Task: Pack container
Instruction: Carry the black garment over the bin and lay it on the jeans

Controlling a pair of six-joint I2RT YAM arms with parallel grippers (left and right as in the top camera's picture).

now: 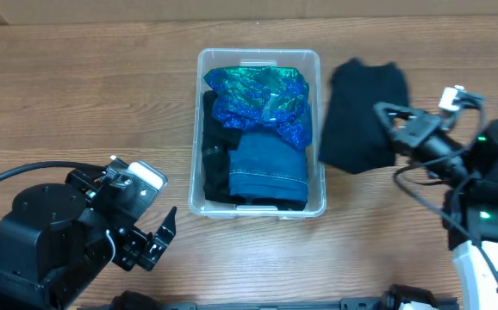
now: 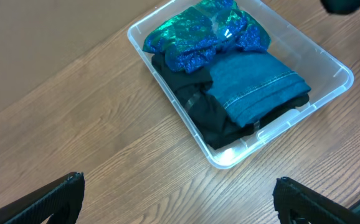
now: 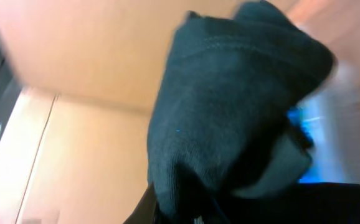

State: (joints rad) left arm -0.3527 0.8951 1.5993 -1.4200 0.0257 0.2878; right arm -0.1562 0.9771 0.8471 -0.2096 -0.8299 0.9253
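Observation:
The dark folded garment [image 1: 361,112] is lifted and the way into the container is clear, so my right gripper keeps going over the folded blue jeans [image 1: 269,170] and lets go there.
The clear plastic container [image 1: 320,164] sits mid-table and shows in the left wrist view [image 2: 329,93] too. It holds a shiny blue-green garment [image 1: 262,99], folded blue jeans [image 1: 268,165] and a black garment [image 1: 214,159]. My right gripper [image 1: 385,129] is shut on a dark folded garment [image 1: 361,116] and holds it just right of the container, lifted off the table. In the right wrist view this dark garment [image 3: 236,106] fills only the middle of the frame. My left gripper [image 1: 150,241] is open and empty, at the table's front left.
The wooden table [image 1: 85,103] surrounds the container. A cable [image 1: 421,202] runs from the right arm over the table at right. The left arm's wrist and gripper fill the front left corner.

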